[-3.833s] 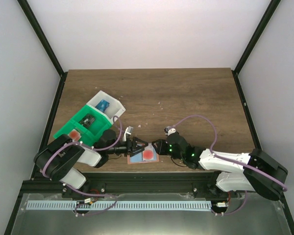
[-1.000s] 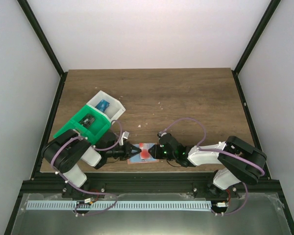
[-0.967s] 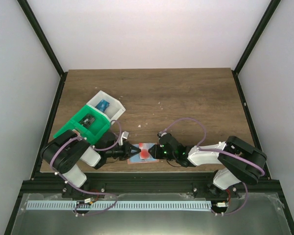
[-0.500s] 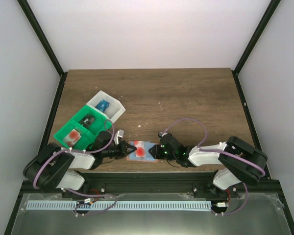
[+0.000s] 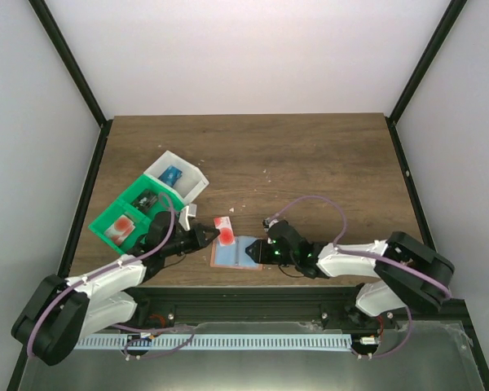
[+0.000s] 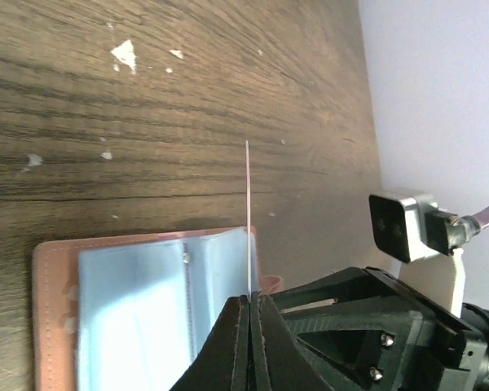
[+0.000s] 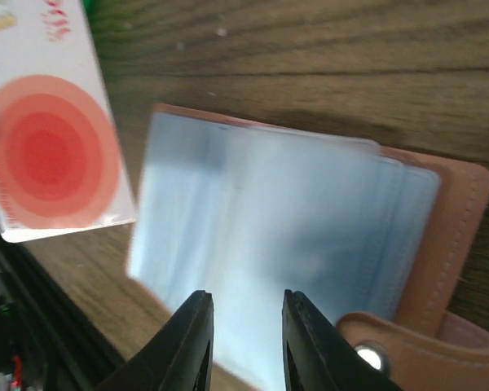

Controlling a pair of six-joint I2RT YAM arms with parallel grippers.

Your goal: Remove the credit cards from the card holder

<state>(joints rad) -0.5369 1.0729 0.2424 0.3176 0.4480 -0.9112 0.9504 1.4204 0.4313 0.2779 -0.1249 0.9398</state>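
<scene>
The red and white card [image 6: 248,208] sticks far out from the ends of my left gripper's fingers, so my right gripper should hold the card [image 5: 226,236] while my left gripper takes hold of it again deeper.
My left gripper [image 5: 210,236] is shut on a red and white credit card [image 5: 224,230], held above the card holder's back left corner and clear of it. In the left wrist view the card [image 6: 247,212] shows edge-on as a thin line rising from the closed gripper [image 6: 249,298], above the light blue card holder [image 6: 138,301]. My right gripper [image 5: 261,252] is at the holder's right edge. In the right wrist view this gripper [image 7: 246,308] is open, its jaws slightly apart over the card holder [image 7: 293,220]. The red and white card [image 7: 53,155] hangs at upper left.
A green tray [image 5: 106,221] at the left holds a red-marked card [image 5: 124,226] and a dark one [image 5: 147,199]. Behind it a white tray [image 5: 191,181] holds a blue card [image 5: 173,173]. The holder's snap tab [image 7: 367,354] sticks out near the table's front edge.
The left gripper has drawn the red and white card out of the holder and moved it up and to the left. The right jaws have opened a little.
</scene>
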